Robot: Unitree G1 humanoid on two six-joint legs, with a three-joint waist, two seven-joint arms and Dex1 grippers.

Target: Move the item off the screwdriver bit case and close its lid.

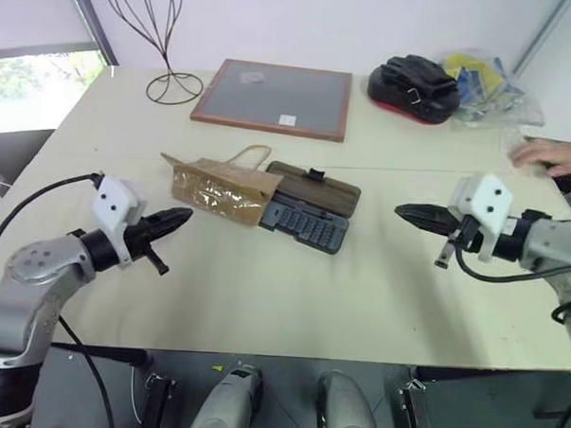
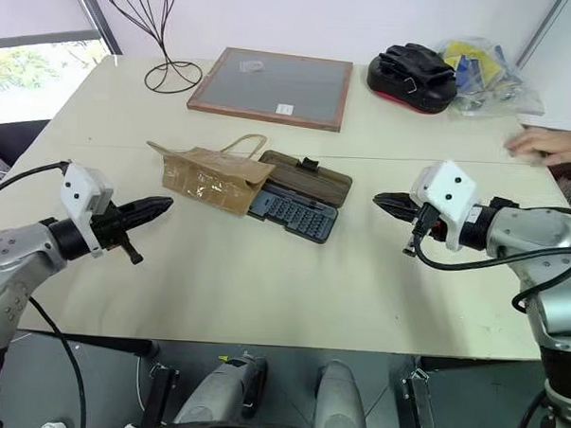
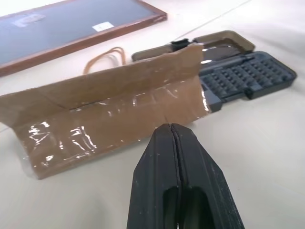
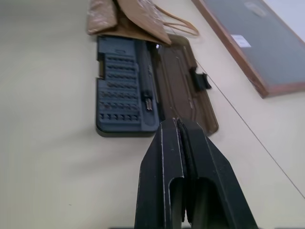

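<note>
The brown paper bag's raised fold (image 1: 229,171) runs toward my right gripper over the open case, so I should keep moving in until my fingers close across that fold (image 1: 272,179).
The brown paper bag (image 1: 217,189) lies on the table with its right end resting over the left end of the open screwdriver bit case (image 1: 307,222); its loop handles (image 1: 251,156) point toward the back. The case's dark tray shows rows of bits, and its smoky brown lid (image 1: 317,188) lies flat open behind it, latch up. My left gripper (image 1: 183,216) hovers shut to the left of the bag, pointing at it. My right gripper (image 1: 402,213) hovers shut to the right of the case, pointing at it. Neither holds anything.
A wood-framed grey board (image 1: 274,97) lies at the back centre, a wire stand (image 1: 160,38) at the back left. A black and red object (image 1: 414,87) and a yellow-blue plastic bag (image 1: 481,82) sit at the back right. A person's hand (image 1: 553,155) rests at the right edge.
</note>
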